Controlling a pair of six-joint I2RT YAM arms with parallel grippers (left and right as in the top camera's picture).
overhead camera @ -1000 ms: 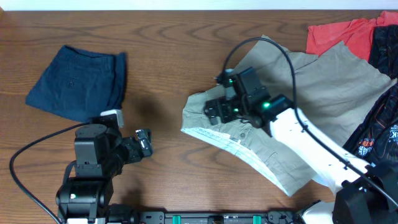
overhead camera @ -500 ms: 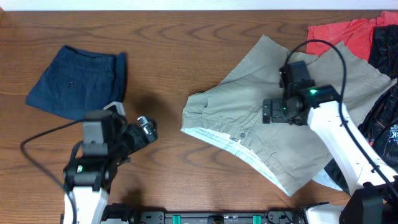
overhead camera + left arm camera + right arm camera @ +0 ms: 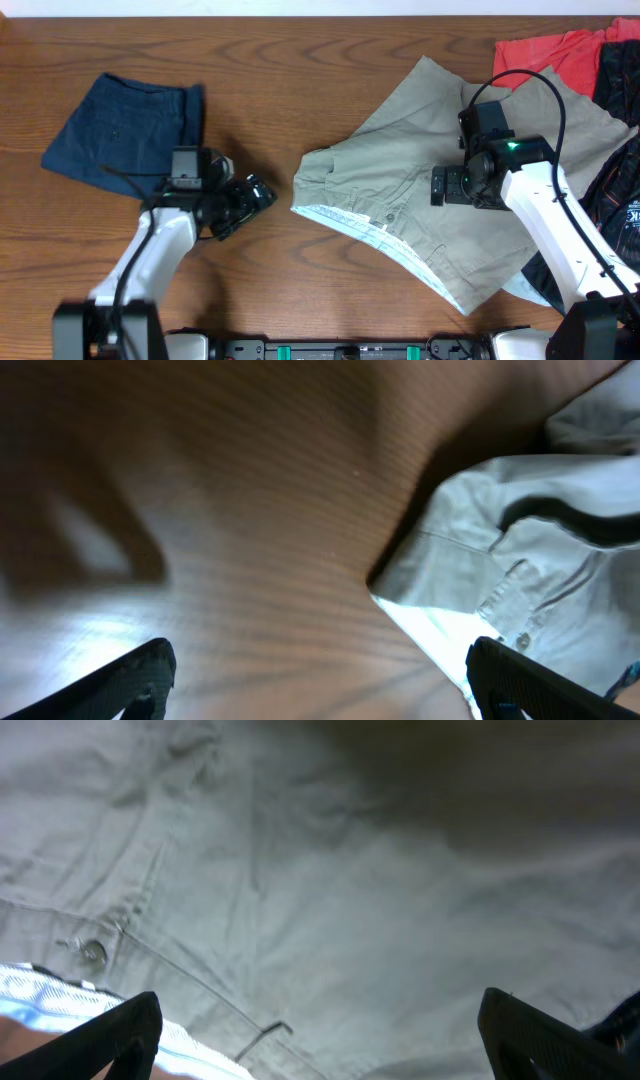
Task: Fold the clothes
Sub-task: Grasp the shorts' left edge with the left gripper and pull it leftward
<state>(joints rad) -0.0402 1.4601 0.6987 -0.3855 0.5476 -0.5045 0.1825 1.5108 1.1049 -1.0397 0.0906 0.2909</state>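
I should pull the waistband's far corner (image 3: 304,190) toward the navy shorts with my left gripper before I fold, because the khaki shorts' waistband (image 3: 383,241) slants away from the navy shorts.
Khaki shorts (image 3: 400,170) lie spread and rumpled right of the table's middle, waistband with white lining toward the front left. My right gripper (image 3: 447,186) is open and empty above the shorts' middle; its view shows the khaki cloth (image 3: 380,890) with a button near the waistband. My left gripper (image 3: 258,193) is open and empty over bare wood, left of the shorts; its view shows the waistband corner (image 3: 470,570). Folded navy shorts (image 3: 128,133) lie at the far left.
A red garment (image 3: 545,55) lies at the back right corner. A dark printed garment (image 3: 610,210) lies along the right edge, partly under the khaki shorts. Bare wooden table (image 3: 260,90) lies between the two pairs of shorts.
My left arm has reached forward and right toward the khaki shorts. My right gripper drew back from the waistband to the shorts' middle, then held nearly still.
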